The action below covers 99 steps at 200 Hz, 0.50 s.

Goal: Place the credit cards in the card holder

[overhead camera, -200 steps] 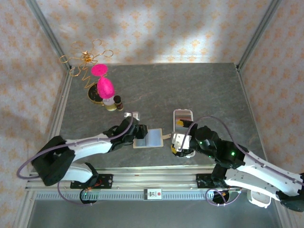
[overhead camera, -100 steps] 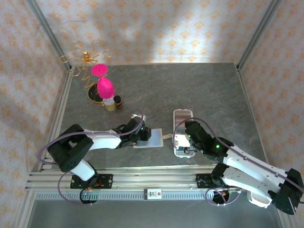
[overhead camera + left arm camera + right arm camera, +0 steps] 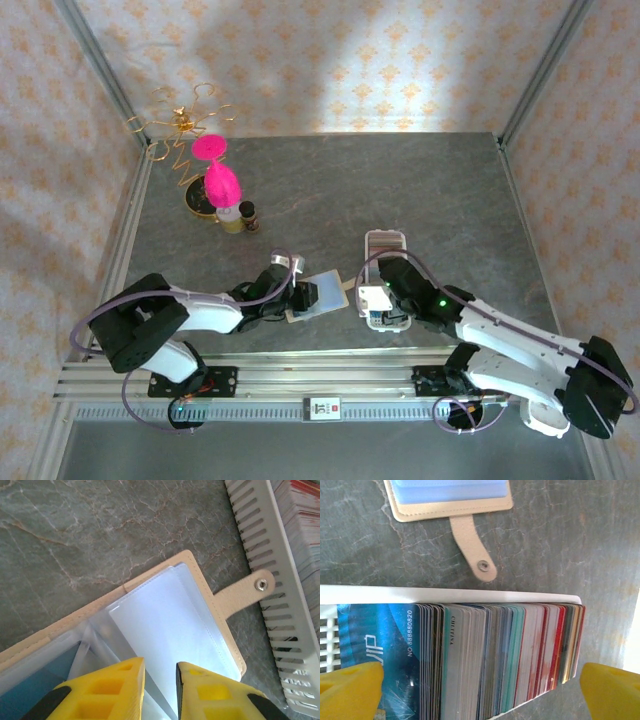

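Note:
I should keep moving my right gripper in, as the VIP card faces the tray's empty end [image 3: 330, 642], until its fingers close across the VIP card's top edge [image 3: 417, 642].
The tan card holder [image 3: 325, 293] lies open on the grey table, its clear sleeves up and its snap tab [image 3: 250, 587] pointing at the white tray [image 3: 385, 240]. A blue card [image 3: 30, 680] sits in one sleeve. My left gripper [image 3: 160, 667] is at the holder's left edge [image 3: 300, 298], jaws nearly closed with a clear sleeve [image 3: 165, 620] between them. The credit cards [image 3: 495, 655] stand packed on edge in the tray [image 3: 445, 594]. Above that stack my right gripper [image 3: 480, 695] hangs wide open, one finger past each end, touching none. The holder [image 3: 450, 495] lies just left of the tray.
A pink hourglass-shaped ornament [image 3: 215, 180], a gold wire stand [image 3: 185, 125] and a small dark bottle [image 3: 248, 215] stand at the back left. Wallpapered walls enclose the table. A metal rail [image 3: 320, 375] runs along the near edge.
The left arm has dropped lower and the card holder has turned slightly with it. The right gripper has moved down toward the card stack.

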{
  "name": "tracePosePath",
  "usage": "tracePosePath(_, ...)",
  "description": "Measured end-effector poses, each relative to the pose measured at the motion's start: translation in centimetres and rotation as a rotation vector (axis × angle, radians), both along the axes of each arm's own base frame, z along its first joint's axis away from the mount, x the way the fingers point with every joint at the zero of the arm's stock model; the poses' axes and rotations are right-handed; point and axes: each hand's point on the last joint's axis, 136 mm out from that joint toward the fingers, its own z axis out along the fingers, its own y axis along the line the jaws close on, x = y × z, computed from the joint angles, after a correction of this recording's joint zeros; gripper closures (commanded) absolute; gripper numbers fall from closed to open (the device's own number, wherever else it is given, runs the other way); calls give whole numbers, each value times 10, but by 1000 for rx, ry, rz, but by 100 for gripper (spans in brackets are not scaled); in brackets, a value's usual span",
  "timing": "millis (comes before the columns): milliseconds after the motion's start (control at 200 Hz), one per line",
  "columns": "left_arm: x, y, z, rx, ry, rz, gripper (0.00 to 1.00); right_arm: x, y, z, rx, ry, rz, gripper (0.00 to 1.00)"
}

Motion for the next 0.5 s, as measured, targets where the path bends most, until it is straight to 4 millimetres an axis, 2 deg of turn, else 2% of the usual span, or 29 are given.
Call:
tracePosePath(145, -5, 4, -1, 25, 8, -6, 76, 0, 0, -6, -25, 12, 9, 0)
tracePosePath(325, -13, 19, 0, 89, 22, 0, 76, -2, -3, -17, -60, 30, 23, 0)
tracePosePath(496, -16, 28, 11, 108, 8, 11, 75, -4, -5, -25, -86, 48, 30, 0)
